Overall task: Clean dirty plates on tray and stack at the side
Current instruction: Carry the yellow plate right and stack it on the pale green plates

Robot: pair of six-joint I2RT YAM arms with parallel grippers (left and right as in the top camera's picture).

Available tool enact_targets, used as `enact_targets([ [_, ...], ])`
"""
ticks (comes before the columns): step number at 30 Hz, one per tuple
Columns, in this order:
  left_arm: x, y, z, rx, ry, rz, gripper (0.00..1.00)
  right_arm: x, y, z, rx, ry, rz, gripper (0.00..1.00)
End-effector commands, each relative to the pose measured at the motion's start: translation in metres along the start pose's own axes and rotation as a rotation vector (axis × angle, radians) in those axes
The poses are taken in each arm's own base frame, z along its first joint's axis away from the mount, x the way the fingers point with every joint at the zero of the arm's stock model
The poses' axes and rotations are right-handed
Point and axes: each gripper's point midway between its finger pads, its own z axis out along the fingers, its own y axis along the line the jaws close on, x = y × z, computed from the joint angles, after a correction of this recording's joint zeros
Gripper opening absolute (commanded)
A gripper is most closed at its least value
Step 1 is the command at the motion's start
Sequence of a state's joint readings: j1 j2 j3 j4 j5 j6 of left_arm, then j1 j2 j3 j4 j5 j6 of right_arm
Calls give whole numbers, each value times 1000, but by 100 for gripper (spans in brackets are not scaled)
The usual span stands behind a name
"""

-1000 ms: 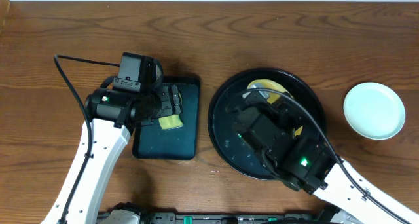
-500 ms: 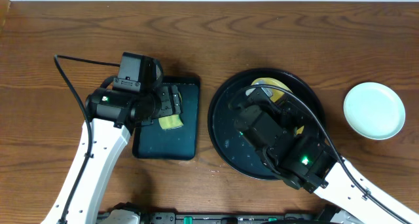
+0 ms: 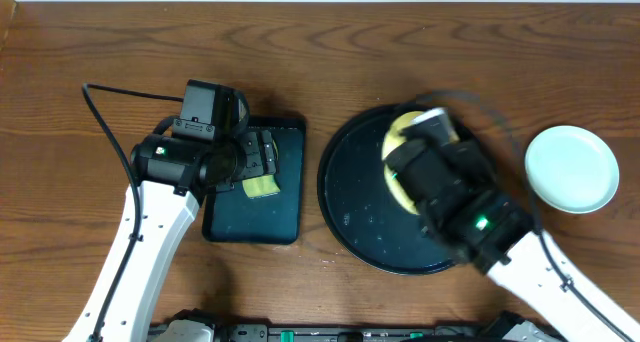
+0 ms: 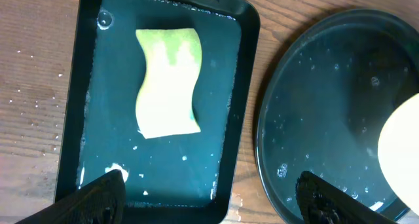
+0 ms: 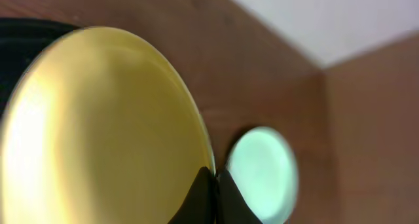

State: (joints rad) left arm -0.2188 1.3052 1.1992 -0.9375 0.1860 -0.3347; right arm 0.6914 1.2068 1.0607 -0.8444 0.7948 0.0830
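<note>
The pale yellow plate [image 3: 393, 164] is held by its rim in my right gripper and the mint-white plate [image 3: 571, 169] lies clear, so I keep carrying until both are stacked.
My right gripper [image 5: 215, 185] is shut on the rim of the pale yellow plate [image 5: 98, 132] and holds it tilted above the round black tray [image 3: 350, 207]. In the overhead view the yellow plate [image 3: 397, 142] shows partly under the right arm. A mint-white plate [image 3: 571, 168] lies on the table right of the tray; it also shows in the right wrist view [image 5: 262, 175]. My left gripper [image 4: 209, 194] is open and empty above the teal tray. The third plate is out of view.
A yellow-green sponge [image 4: 167, 82] lies in the wet rectangular dark teal tray [image 4: 242, 86] left of the black tray [image 4: 308, 139]. The black tray's floor carries water drops. A black cable [image 3: 110, 132] runs across the table at the left.
My right arm has swung to the right and back, lifting the yellow plate up off the black tray. The left arm has not moved.
</note>
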Motion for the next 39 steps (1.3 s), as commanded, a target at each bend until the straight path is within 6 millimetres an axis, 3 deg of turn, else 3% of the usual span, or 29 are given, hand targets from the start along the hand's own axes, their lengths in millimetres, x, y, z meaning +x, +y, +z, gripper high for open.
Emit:
enact_targets([
  [1,0,0,-1,6,3,9,84,14,4,22,-164,98,256,1],
  [5,0,0,-1,6,3,9,84,27,-19,46,-232,174,438,1],
  [10,0,0,-1,5,2,9,84,60,-72,73,-241,260,695,1],
  [16,0,0,-1,6,2,9,84,120,-153,101,-34,335,1034,1],
  [19,0,0,-1,6,3,9,84,152,-180,114,55,376,1155,1],
  [24,0,0,-1,6,3,9,84,197,-198,138,132,462,1262,1],
  [26,0,0,-1,6,3,9,84,225,-194,153,143,545,1292,1],
  [30,0,0,-1,5,2,9,84,255,-181,172,129,643,1320,1],
  [32,0,0,-1,6,2,9,84,246,-173,186,-3,596,1283,1],
  [33,0,0,-1,6,2,9,84,237,-169,189,-69,559,1270,19],
  [35,0,0,-1,6,3,9,84,216,-169,190,-154,485,1281,39],
  [39,0,0,-1,6,2,9,84,159,-171,175,-315,309,1210,40],
])
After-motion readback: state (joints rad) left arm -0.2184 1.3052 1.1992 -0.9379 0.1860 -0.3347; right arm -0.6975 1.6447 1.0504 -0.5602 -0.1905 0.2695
